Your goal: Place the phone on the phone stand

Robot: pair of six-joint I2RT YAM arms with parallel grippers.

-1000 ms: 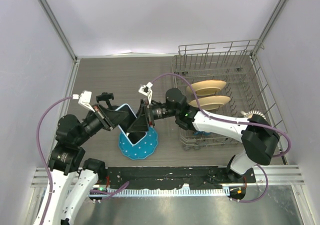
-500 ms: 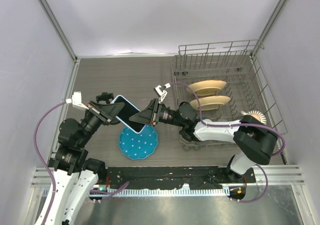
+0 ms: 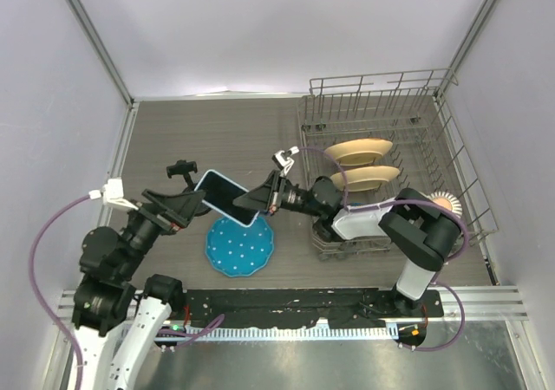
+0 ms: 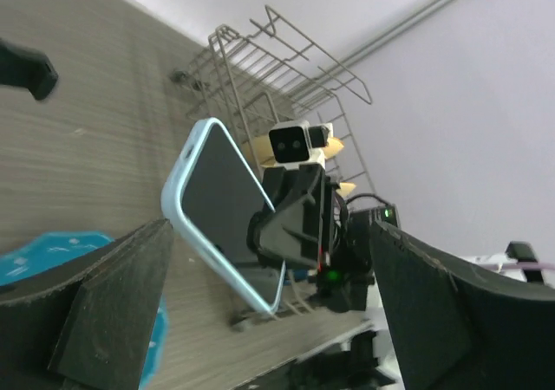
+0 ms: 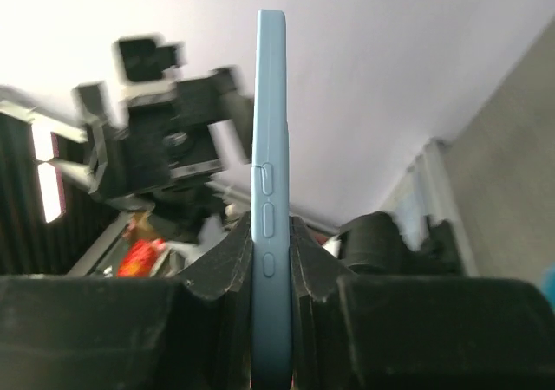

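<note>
The phone [image 3: 225, 196] sits at a slant to my open left gripper, so my right gripper should make the phone level and pass over its loose end [image 3: 210, 180] for turning.
The phone [image 3: 227, 197], black screen with a light blue rim, hangs tilted in the air above the blue dotted plate [image 3: 240, 247]. My right gripper [image 3: 252, 200] is shut on its right end; in the right wrist view the phone [image 5: 269, 191] stands edge-on, squeezed between both pads [image 5: 221, 264]. My left gripper [image 3: 189, 203] is open, just left of the phone and apart from it. From the left wrist the phone [image 4: 217, 204] shows beyond the spread fingers [image 4: 104, 303]. The small black phone stand [image 3: 180, 169] stands on the table behind the left gripper.
A wire dish rack [image 3: 416, 104] fills the right side of the table, with two cream plates [image 3: 358, 152] standing in it. The right arm reaches left from in front of the rack. Grey walls close in the table on three sides.
The left gripper let go of the phone, opened wide and drew back to the left. The right gripper closed on the phone's right end and now holds it alone.
</note>
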